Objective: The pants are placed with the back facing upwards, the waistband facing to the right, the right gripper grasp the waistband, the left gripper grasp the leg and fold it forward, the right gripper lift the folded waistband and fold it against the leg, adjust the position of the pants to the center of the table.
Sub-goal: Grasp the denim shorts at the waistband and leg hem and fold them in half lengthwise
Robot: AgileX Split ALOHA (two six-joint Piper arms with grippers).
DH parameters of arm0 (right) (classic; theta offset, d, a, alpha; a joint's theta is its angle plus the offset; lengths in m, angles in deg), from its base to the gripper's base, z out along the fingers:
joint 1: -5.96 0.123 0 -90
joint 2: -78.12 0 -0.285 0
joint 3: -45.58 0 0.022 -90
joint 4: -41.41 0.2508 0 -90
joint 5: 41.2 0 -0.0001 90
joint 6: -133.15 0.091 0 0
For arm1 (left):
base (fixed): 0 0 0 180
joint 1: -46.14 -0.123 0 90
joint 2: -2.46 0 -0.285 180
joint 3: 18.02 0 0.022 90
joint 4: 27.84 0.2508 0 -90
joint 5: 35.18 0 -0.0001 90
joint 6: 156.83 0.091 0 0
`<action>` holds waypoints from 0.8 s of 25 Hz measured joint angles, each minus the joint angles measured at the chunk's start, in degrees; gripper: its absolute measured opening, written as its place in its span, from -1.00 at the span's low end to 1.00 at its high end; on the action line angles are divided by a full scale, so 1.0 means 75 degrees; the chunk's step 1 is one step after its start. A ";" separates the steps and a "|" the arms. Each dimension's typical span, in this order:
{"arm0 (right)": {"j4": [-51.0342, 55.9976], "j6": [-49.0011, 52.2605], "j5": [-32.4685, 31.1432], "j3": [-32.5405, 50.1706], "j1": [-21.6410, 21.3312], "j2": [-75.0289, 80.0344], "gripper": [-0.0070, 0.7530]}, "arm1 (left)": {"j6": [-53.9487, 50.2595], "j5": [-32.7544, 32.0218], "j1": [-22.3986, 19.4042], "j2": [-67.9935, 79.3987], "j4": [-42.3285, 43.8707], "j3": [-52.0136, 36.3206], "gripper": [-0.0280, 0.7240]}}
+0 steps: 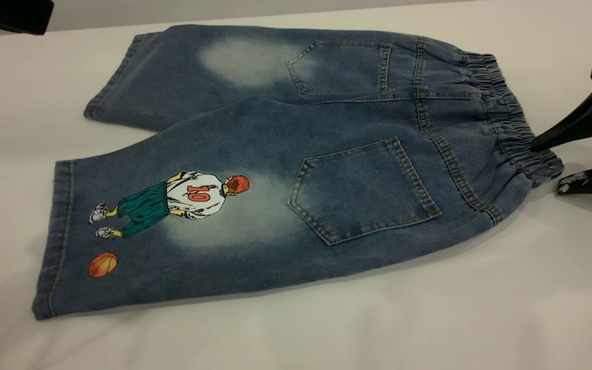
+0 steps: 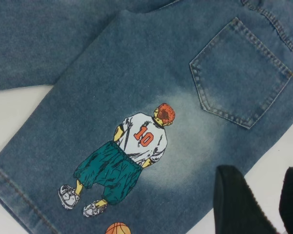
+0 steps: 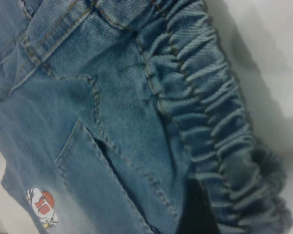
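Note:
The far leg will stay flat when I fold the printed leg over it, because my right gripper will grip the waistband at the printed leg's side, away from the far leg.
Blue denim pants lie flat on the white table, back pockets up, with the elastic waistband to the right and the legs to the left. The near leg carries a basketball-player print. My right gripper is open at the near end of the waistband, its upper finger resting on the gathered cloth and its lower one on the table beside the corner. My left gripper is open, hovering high at the far left corner of the exterior view with nothing between its fingers.
A black part of it shows at the far left corner of the exterior view. White table surface surrounds the pants on all sides, widest along the near edge.

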 joint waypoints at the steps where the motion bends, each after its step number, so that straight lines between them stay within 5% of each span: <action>1: 0.0000 0.0000 0.0000 -0.0011 0.0002 0.0000 0.08 | 0.0000 0.0000 0.0000 0.0000 0.0000 0.0000 -0.28; 13: 0.0695 -0.0547 -0.0488 -0.0385 0.0009 0.0626 0.02 | -0.0013 -0.0007 0.0000 0.0000 0.0026 0.0000 -0.28; 20: 0.0609 -0.0665 -0.0479 -0.0378 0.0009 0.0751 -0.48 | -0.0006 -0.0007 0.0000 0.0000 0.0043 0.0000 -0.28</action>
